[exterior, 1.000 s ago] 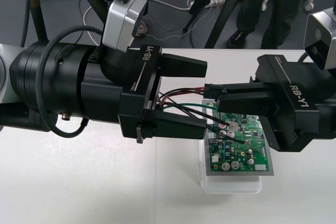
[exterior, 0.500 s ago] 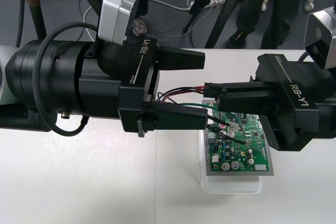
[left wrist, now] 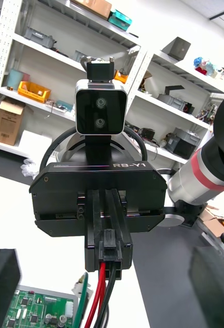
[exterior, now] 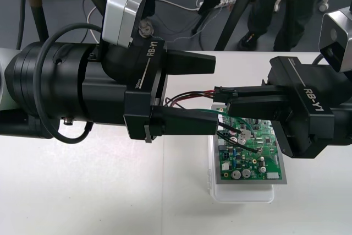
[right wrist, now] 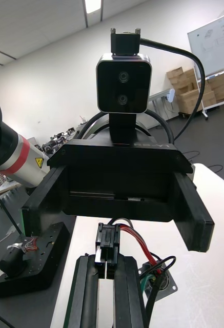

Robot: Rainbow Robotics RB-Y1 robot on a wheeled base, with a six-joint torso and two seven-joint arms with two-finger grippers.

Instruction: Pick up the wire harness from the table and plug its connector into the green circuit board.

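The green and black wires [exterior: 234, 142] will drag along freely when I carry the plug away, because they have tips dangling loose [exterior: 256, 151] over the green circuit board.
My right gripper [exterior: 222, 95] is shut on the harness's small black plug [exterior: 220, 91], held above the far edge of the green circuit board [exterior: 250, 152]. Red and black wires [exterior: 181, 100] trail from the plug into the gap between the wide-apart fingers of my left gripper [exterior: 187, 92], which is open and faces the right one. In the right wrist view the plug [right wrist: 105, 243] sits between that gripper's fingers [right wrist: 86, 292], and the round metal socket [right wrist: 162, 288] hangs below the wires. In the left wrist view the other gripper [left wrist: 109, 251] holds the plug, wires hanging down.
The board rests on a white base [exterior: 245, 194] right of the table's middle. Both arms crowd the space over the board's far side. Bare table [exterior: 82, 191] lies to the left and in front. Dark floor with cables runs along the far edge.
My left gripper has rolled slightly and shifted a little toward the table's far edge, staying open around the wires. The right gripper and plug have not moved.
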